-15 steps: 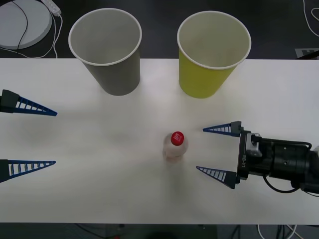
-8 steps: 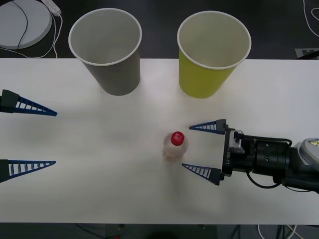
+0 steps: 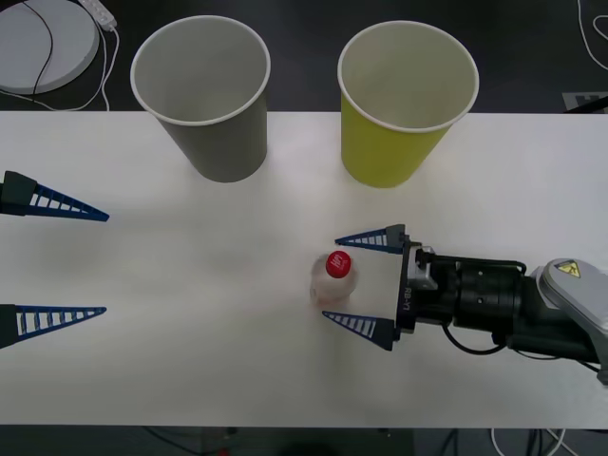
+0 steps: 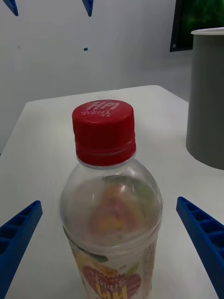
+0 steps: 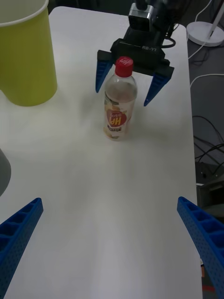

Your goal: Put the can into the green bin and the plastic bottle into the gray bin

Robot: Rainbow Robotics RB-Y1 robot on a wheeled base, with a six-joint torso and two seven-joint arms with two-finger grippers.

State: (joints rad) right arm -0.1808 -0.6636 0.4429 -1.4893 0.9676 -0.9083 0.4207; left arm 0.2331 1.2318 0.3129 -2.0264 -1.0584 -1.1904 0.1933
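Observation:
I expect the plastic bottle (image 3: 333, 276) will lean at an angle inside when I drop it in, because the gray bin's opening (image 3: 200, 71) is much wider than the bottle.
The plastic bottle (image 3: 332, 282), clear with a red cap, stands upright on the white table (image 3: 190, 266) near the middle. My right gripper (image 3: 331, 278) is open, its blue fingers on either side of the bottle without touching it. Seen from the right wrist, the bottle (image 4: 112, 205) stands between the open fingers (image 4: 18, 233). The gray bin (image 3: 228, 142) stands at the back left, the green bin (image 3: 389, 152) at the back right. My left gripper (image 3: 105, 263) rests open at the table's left edge. In the left wrist view the bottle (image 5: 119, 105) stands before the right gripper (image 5: 122, 96). The can is out of view.
A round white base (image 3: 43, 47) with cables lies beyond the table's back left corner. The table's front edge runs close below the right arm. Bare tabletop stretches between my left gripper and the bottle. The green bin (image 5: 25, 60) stands wide of the bottle.
My right gripper has moved left, staying open, until its fingers flank the bottle. The bottle, both bins and the left gripper have not moved.

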